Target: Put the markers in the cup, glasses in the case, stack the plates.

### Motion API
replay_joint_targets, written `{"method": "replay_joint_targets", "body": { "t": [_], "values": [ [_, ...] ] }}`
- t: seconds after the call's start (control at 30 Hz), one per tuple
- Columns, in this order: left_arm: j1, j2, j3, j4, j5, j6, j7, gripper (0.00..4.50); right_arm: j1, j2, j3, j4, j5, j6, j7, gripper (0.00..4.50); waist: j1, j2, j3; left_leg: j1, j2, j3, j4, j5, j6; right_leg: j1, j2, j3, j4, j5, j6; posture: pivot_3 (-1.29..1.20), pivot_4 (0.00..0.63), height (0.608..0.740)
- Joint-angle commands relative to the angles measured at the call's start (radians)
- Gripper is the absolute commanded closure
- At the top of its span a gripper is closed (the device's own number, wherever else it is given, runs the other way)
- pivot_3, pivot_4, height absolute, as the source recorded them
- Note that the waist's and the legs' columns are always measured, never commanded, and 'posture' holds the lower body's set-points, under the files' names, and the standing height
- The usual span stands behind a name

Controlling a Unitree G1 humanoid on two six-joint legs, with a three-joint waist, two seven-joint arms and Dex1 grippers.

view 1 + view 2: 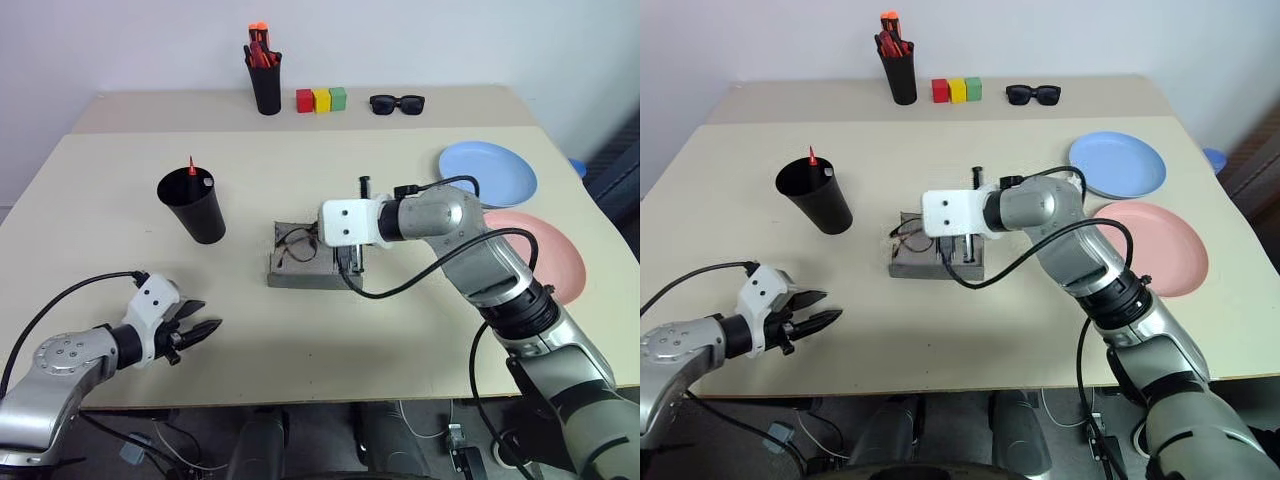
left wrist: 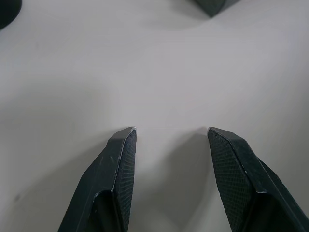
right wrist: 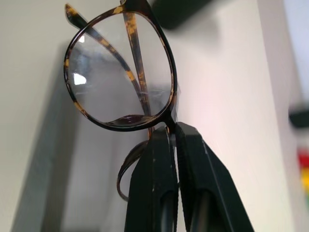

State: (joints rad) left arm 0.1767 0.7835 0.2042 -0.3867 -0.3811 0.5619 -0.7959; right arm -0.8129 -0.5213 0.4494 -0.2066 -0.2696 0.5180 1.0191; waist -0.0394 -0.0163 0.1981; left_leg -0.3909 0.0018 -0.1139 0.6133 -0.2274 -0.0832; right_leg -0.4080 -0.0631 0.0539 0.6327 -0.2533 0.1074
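Note:
My gripper will fold the grey case's flap (image 1: 287, 236) forward flat over the glasses when it closes the flap, because the flap stands open behind the case's long front side (image 1: 312, 282).
The black cup (image 1: 192, 208) stands at the left of the table with a red-tipped marker sticking out of it. My right gripper (image 3: 173, 129) is shut on the rim of the tortoiseshell glasses (image 3: 120, 72) and holds them just above the grey case (image 1: 305, 265) at the table's middle. The blue plate (image 1: 487, 172) and the pink plate (image 1: 548, 255) lie side by side at the right. My left gripper (image 1: 205, 330) is open and holds nothing, low over the table's front left.
On the far table stand a black holder of orange-red pens (image 1: 266, 78), three coloured blocks (image 1: 321, 99) and black sunglasses (image 1: 397, 103). A black cable loops from my right arm over the table near the case.

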Motion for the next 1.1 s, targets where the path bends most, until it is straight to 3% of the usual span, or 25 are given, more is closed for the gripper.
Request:
{"method": "replay_joint_targets", "body": {
  "t": [0.03, 0.4, 0.63, 0.87, 1.1],
  "values": [
    [-0.005, -0.008, -0.031, -0.011, 0.003, 0.009, 0.004, 2.11, 0.013, 0.006, -0.006, -0.09, -0.065, 0.149, -0.056, 4.46, 0.0, 0.0, 0.0, 0.0, 0.0, 0.0, 0.0, 0.0, 0.0, 0.0, 0.0, 0.0, 0.0, 0.0, 0.0, 0.0, 0.15, 0.74],
    [-0.041, -0.028, -0.056, -0.001, -0.009, 0.001, 0.01, 2.11, 0.024, 0.051, 0.126, -0.267, -0.102, 0.623, -0.094, 4.46, -0.003, 0.0, 0.0, 0.0, 0.0, 0.0, 0.0, 0.0, 0.0, 0.0, 0.0, 0.0, 0.0, 0.0, 0.0, 0.0, 0.15, 0.74],
    [-0.045, -0.036, -0.046, -0.023, -0.032, -0.026, -0.032, 2.11, -0.01, 0.09, 0.176, -0.234, -0.123, 0.661, -0.212, 4.46, -0.008, 0.0, 0.0, -0.001, 0.0, 0.0, 0.0, 0.0, 0.0, -0.001, 0.0, 0.0, 0.0, 0.0, 0.0, 0.0, 0.15, 0.74],
    [-0.048, -0.036, -0.056, -0.006, -0.015, -0.033, -0.034, 2.11, -0.102, 0.125, 0.14, -0.249, -0.06, 0.692, -0.228, 4.46, -0.008, 0.0, 0.0, -0.001, 0.0, 0.0, -0.001, 0.0, 0.0, -0.002, 0.0, 0.0, 0.0, 0.0, 0.0, 0.0, 0.15, 0.74],
    [-0.048, -0.037, -0.063, -0.004, -0.015, -0.036, -0.03, 2.11, -0.073, 0.169, 0.141, -0.236, 0.012, 0.762, -0.283, 4.46, -0.005, 0.0, 0.0, -0.001, 0.0, 0.0, -0.001, 0.0, 0.0, -0.002, 0.0, 0.0, 0.0, 0.0, 0.0, 0.0, 0.15, 0.74]
  ]
}}
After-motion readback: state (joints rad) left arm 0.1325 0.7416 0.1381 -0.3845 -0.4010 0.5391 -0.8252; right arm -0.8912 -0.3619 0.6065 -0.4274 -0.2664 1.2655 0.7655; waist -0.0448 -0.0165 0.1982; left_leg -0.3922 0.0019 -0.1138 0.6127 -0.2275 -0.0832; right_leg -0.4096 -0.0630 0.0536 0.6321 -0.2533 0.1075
